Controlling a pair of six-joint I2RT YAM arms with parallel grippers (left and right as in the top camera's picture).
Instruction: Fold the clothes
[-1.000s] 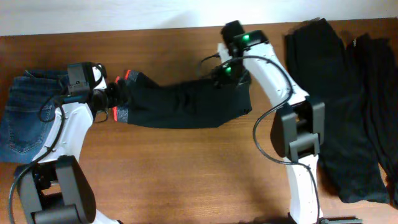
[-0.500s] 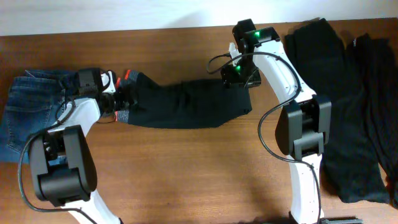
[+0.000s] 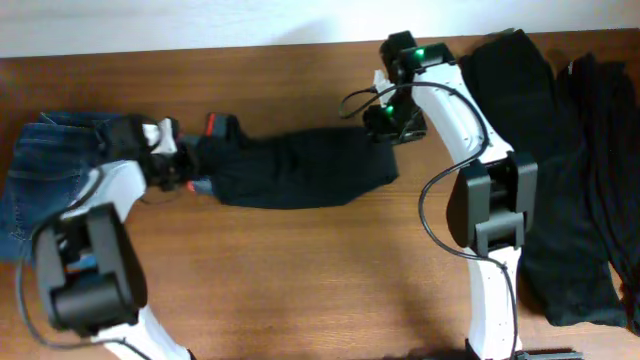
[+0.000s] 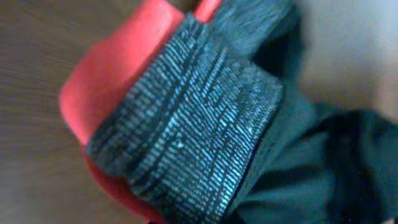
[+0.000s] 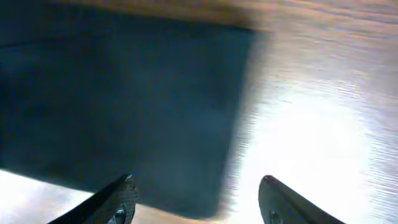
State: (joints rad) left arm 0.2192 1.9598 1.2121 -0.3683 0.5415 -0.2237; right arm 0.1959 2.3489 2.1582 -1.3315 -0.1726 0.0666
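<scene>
The black trousers are stretched out straight with their waistband [image 3: 205,155] close to the jeans, so the robot's left gripper should bring the waistband back over the trousers' far end [image 3: 370,168].
The black trousers [image 3: 300,168] lie folded lengthwise across the middle of the table, with the red-orange waistband lining [image 3: 216,126] at their left end. My left gripper [image 3: 190,165] sits at that end, shut on the waistband. The left wrist view is filled by the grey knit waistband [image 4: 193,124] and its red lining [image 4: 118,68]; the fingers there are hidden. My right gripper [image 3: 385,120] hovers over the trousers' right end. In the right wrist view it [image 5: 198,202] is open, its fingers [image 5: 121,199] spread above the black cloth's edge [image 5: 124,93] and bare wood.
Blue denim jeans [image 3: 40,190] lie at the left edge, under my left arm. A pile of black garments [image 3: 540,150] covers the right side, with another dark piece [image 3: 610,160] at the far right. Bare wooden table [image 3: 300,270] lies in front.
My left gripper has shut on the waistband, and the trousers' left end shifted slightly right. The right gripper moved to the right, still over the cloth's right end.
</scene>
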